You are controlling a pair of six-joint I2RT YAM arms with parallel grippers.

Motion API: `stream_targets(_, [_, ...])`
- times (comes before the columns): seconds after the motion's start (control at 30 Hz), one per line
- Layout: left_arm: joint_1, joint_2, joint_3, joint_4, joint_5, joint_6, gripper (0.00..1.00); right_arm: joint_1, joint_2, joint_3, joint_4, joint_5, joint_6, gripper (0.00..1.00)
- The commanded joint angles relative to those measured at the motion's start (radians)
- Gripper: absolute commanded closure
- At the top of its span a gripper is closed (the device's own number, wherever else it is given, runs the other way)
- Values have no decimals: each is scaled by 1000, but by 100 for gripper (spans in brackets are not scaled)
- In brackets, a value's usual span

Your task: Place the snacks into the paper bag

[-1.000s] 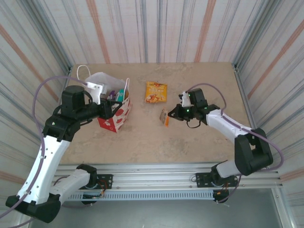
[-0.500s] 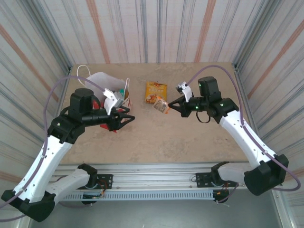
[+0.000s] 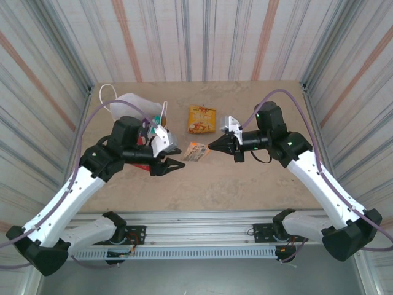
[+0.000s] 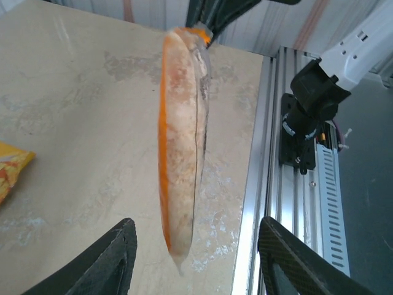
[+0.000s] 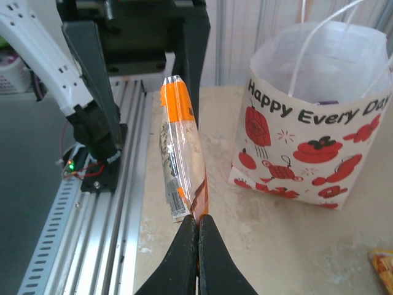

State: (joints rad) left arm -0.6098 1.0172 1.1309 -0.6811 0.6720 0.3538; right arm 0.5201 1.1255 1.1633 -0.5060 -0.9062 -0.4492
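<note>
The robot's right gripper is holding the orange packet far away from the paper bag [image 3: 132, 106], so next the left gripper grabs the packet's loose end and brings the packet over.
My right gripper [image 3: 212, 147] [image 5: 198, 228] is shut on the end of an orange snack packet [image 3: 195, 152] [image 5: 178, 153] [image 4: 181, 135], holding it in the air above the table's middle. My left gripper [image 3: 174, 159] [image 4: 193, 261] is open and faces it. The packet's free end hangs between the spread fingers [image 4: 104, 264], touching neither. The white and red paper bag [image 3: 132, 103] [image 5: 313, 141] stands open at the left, partly hidden behind my left arm, with packets inside. An orange-yellow packet [image 3: 201, 118] [image 4: 9, 172] lies flat on the table.
The aluminium rail [image 3: 202, 235] [image 4: 301, 203] runs along the table's near edge, well in front of both grippers. Corrugated walls [image 3: 202, 37] enclose the table on three sides. The bag's white loop handles [image 3: 105, 92] stick up at the back left.
My right gripper lifted the orange packet off the table and carried it left. My left gripper came away from the bag and swung right, now open around the packet's free end.
</note>
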Motion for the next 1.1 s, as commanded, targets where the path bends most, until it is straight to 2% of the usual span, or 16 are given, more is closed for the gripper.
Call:
stream_targets(0.0, [-20, 14, 12, 36, 29, 43, 44, 15, 2, 24, 50, -49, 3, 100])
stream_targets(0.13, [-24, 16, -7, 117, 26, 3, 45, 23, 5, 23, 71, -58, 13, 100])
stream_targets(0.3, [-30, 29, -11, 164, 51, -34, 56, 27, 7, 12, 104, -67, 35, 100])
stream_targets(0.4, [-41, 39, -3, 160, 68, -34, 64, 27, 7, 6, 123, -72, 46, 100])
stream_targets(0.57, [-46, 40, 8, 152, 40, -46, 84, 26, 0, -6, 131, -60, 46, 100])
stream_targets(0.6, [-47, 36, 13, 151, 25, -48, 86, 26, -9, -17, 137, -50, 45, 94])
stream_targets(0.63, [-46, 34, 17, 151, 6, -55, 88, 24, -20, -33, 144, -38, 37, 80])
stream_targets(0.73, [-46, 17, 27, 155, -48, -68, 93, 21, -75, -113, 195, -7, 8, 50])
stream_targets(0.8, [-46, 7, 36, 156, -77, -71, 95, 18, -113, -172, 242, 31, 5, 37])
stream_targets(0.9, [-45, -3, 57, 143, -128, -78, 95, 12, -175, -235, 298, 56, 4, 27])
stream_targets(1.07, [-19, 13, 156, 85, -212, -161, 95, -23, -206, -268, 329, -13, 41, 25])
